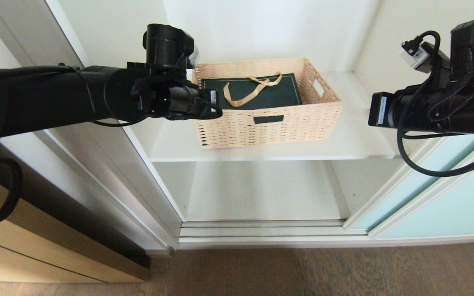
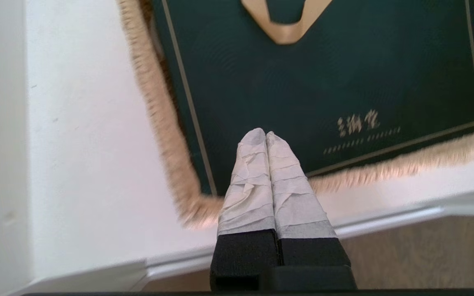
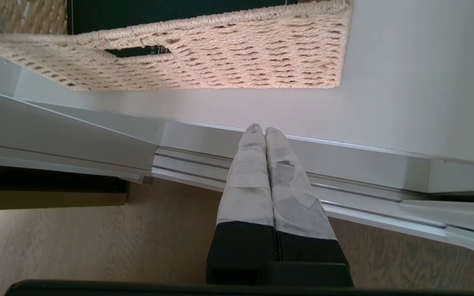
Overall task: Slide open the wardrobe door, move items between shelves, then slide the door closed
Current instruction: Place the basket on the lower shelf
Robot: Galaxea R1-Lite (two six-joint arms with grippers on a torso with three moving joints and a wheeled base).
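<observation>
Next, I back my left gripper off, open it and take hold of the basket's side rim [image 2: 156, 108] before I pull, because it is closed over the gift bag inside the basket's corner [image 2: 235, 118].
The tan wicker basket [image 1: 270, 123] stands on the upper white shelf [image 1: 356, 139] of the open wardrobe. The flat dark green gift bag [image 1: 261, 92] with its gold ribbon lies inside it. My left gripper [image 1: 216, 108] is shut and empty, and hovers over the basket's near left corner. In the left wrist view the left gripper [image 2: 266, 133] is above the bag [image 2: 323, 82] just inside the basket rim [image 2: 159, 115]. My right gripper [image 1: 366, 112] is shut and empty, to the right of the basket. In the right wrist view it [image 3: 265, 129] is at the shelf's front edge [image 3: 385, 82], apart from the basket [image 3: 241, 61]. The sliding wardrobe door [image 1: 438, 193] is pushed to the right.
A lower white shelf [image 1: 261, 193] lies under the upper one, with the door's floor track [image 1: 270, 232] in front. The wardrobe's left side panel [image 1: 109, 164] and a light wood cabinet front [image 1: 35, 255] stand at the left. Brown wood floor [image 1: 303, 271] runs along the front.
</observation>
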